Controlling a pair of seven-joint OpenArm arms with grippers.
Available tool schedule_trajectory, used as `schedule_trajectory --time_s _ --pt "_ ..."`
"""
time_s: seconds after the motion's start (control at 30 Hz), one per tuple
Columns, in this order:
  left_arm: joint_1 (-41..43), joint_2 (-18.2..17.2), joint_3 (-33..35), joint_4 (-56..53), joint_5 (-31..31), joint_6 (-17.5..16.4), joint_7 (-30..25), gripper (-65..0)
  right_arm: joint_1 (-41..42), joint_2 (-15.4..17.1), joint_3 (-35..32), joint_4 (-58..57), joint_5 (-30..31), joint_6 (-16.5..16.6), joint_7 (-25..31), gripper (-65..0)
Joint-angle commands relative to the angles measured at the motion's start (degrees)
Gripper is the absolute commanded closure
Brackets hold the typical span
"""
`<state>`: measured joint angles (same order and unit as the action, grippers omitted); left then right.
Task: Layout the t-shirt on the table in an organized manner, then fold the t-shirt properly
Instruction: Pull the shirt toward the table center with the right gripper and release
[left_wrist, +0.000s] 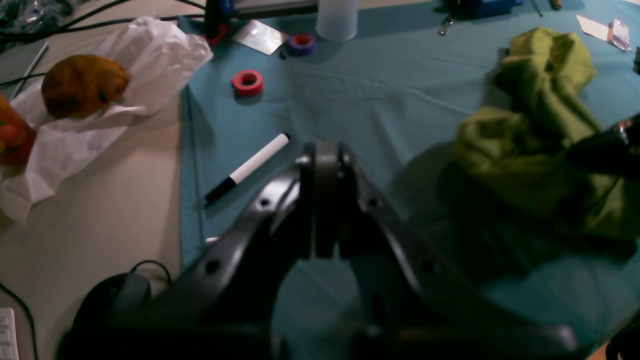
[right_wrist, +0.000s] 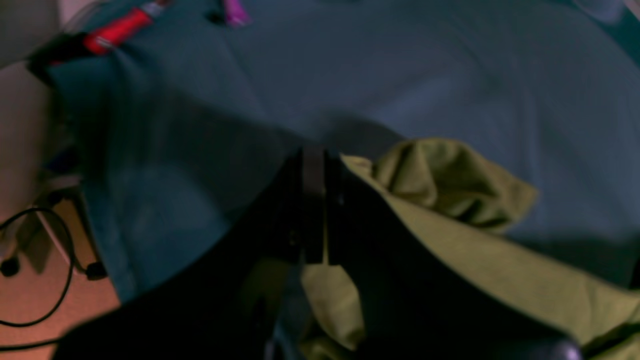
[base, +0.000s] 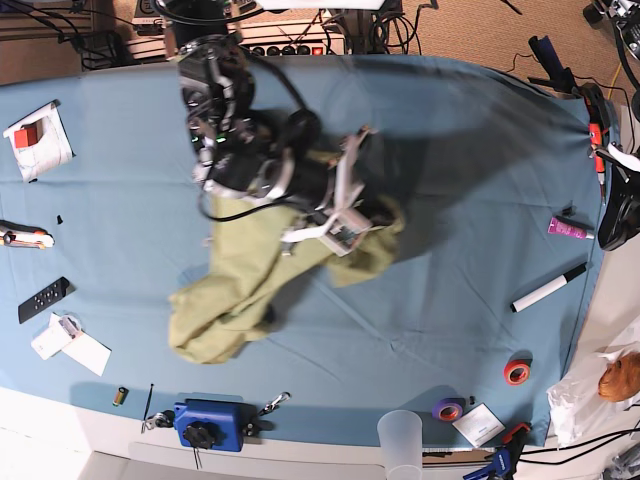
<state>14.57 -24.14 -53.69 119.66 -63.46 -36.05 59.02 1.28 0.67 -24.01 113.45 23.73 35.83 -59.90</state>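
Observation:
My right gripper is still pulling the t-shirt across the table by its bunched end (base: 366, 265). So it should let go next and then move back, and my left gripper should pull that end (base: 394, 226) out.
The olive-green t-shirt (base: 245, 275) lies crumpled in a long heap left of the middle of the teal table (base: 460, 150). My right gripper (base: 350, 228) reaches in from the top left and is shut on the t-shirt's upper right end. In the right wrist view its fingertips (right_wrist: 314, 155) are pressed together, with green cloth (right_wrist: 450, 185) bunched beside and beneath them. My left gripper (left_wrist: 325, 150) is shut and empty, hovering over bare table (left_wrist: 375, 100) near the right edge. The t-shirt (left_wrist: 540, 150) lies off to its right, apart from it.
A black-and-white marker (left_wrist: 250, 167), a red tape roll (left_wrist: 247, 82), a purple tape roll (left_wrist: 302, 44) and a clear cup (left_wrist: 337, 20) lie near my left gripper. A white bag (left_wrist: 150, 55) sits off the cloth. A blue clamp block (base: 210, 425), a remote (base: 45, 298) and papers (base: 75, 345) line the front left.

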Motion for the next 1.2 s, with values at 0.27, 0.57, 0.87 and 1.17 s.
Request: schedule_trajectory --time_s 0.27,0.57,0.87,1.17 --pt "-0.3 -1.1 -0.4 0.7 -0.8 0.2 -1.6 0.0 1.0 -2.3 -4.1 0.9 0.2 0.1 1.0 0.0" --pt "-0.3 -1.1 -0.4 0.7 -0.6 0.2 -1.7 -12.8 1.1 -2.3 -4.1 1.6 2.4 1.0 -2.8 -11.7" --pt "-0.3 -1.1 -0.4 0.7 -0.8 0.2 -3.8 -15.7 1.7 -4.1 3.4 9.0 -1.1 0.6 -1.3 -11.6" --pt "-0.5 -1.1 12.9 -0.5 6.3 0.3 -8.2 -15.7 1.7 -3.7 29.7 9.0 -6.3 -4.9 -1.0 -11.6"
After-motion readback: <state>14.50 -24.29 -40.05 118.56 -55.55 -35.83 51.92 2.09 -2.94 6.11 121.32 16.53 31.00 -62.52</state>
